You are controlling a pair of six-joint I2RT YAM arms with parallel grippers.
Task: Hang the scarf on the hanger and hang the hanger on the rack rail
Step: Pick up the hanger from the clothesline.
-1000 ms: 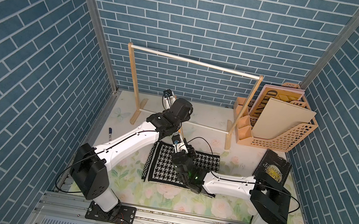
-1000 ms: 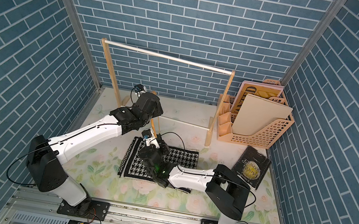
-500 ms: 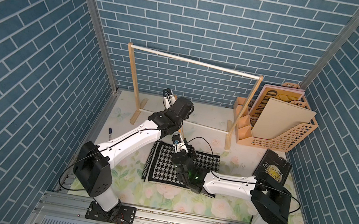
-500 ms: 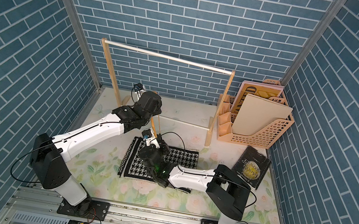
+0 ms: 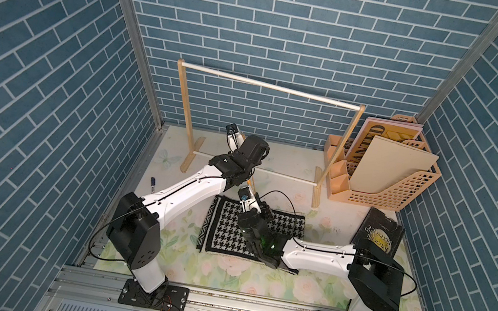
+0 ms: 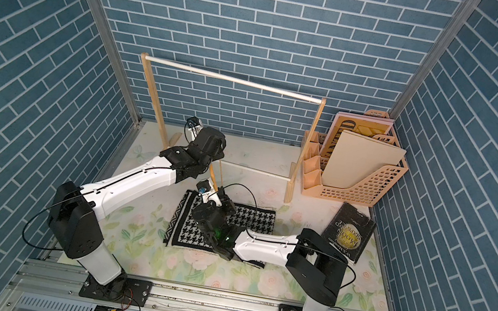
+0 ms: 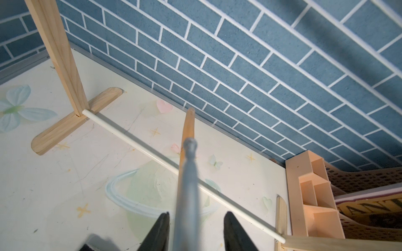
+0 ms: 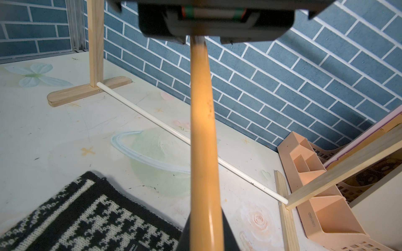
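My right gripper is closed on the hanger (image 6: 213,175). My left gripper should take the hanger across the scarf first, and then my right gripper should fold the scarf's end (image 5: 292,224) over it.
The houndstooth scarf (image 5: 221,227) (image 6: 184,231) lies flat on the table, partly under my right arm; its corner with the dark label shows in the right wrist view (image 8: 87,217). My right gripper (image 8: 205,217) (image 5: 251,202) is shut on the orange wooden hanger (image 8: 202,130), holding it upright above the scarf's far edge. A thin piece of the hanger (image 5: 251,182) (image 6: 214,174) shows between the two wrists. My left gripper (image 7: 195,215) is open around the hanger's grey hook (image 7: 188,173). One finger (image 7: 162,228) sits against the hook and the other stands apart from it.
The wooden rack with its white top rail (image 5: 270,88) and low rail (image 5: 282,176) stands just behind the arms. A peach file organizer (image 5: 384,187) is at the back right, with a black book (image 5: 376,237) in front of it. A pen (image 5: 152,182) lies by the left wall.
My left arm has shifted a little, its wrist edging toward the rack over the hanger's top. The right arm, the hanger and the scarf have stayed where they were.
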